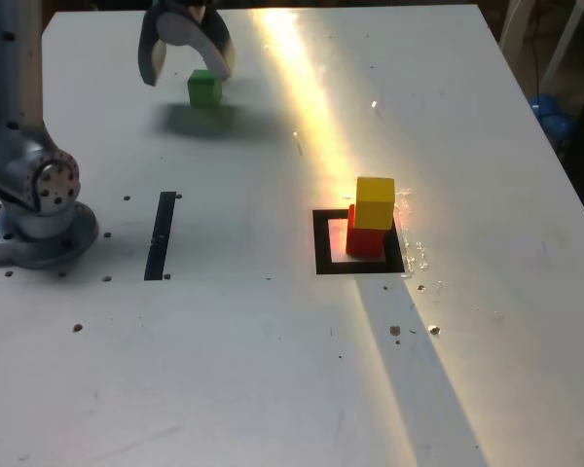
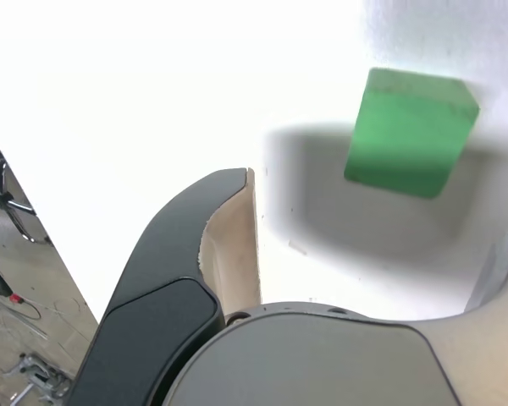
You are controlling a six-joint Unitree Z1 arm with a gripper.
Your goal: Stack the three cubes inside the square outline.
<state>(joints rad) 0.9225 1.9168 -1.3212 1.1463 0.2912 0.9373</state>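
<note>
The yellow cube rests mostly over the red cube [image 1: 371, 231], so I expect the offset stack [image 1: 372, 216] to stay upright when I lower the green cube down onto it.
A green cube [image 1: 204, 89] rests on the white table at the far left of the exterior view. My gripper [image 1: 187, 66] hangs just above and behind it, open, its two curved fingers straddling the space over the cube without touching it. In the wrist view the green cube [image 2: 411, 131] lies ahead between the spread fingers [image 2: 224, 233]. The yellow cube [image 1: 374, 203] sits on the red cube [image 1: 364, 237], slightly offset, inside the black square outline [image 1: 323, 243] near the table's middle.
A thin black strip [image 1: 161, 234] lies on the table left of the outline in the exterior view. The arm's grey base [image 1: 34, 199] stands at the left edge. Bright sunlight streaks diagonally across the table [image 1: 224, 370]. The table's far edge runs just behind the gripper.
</note>
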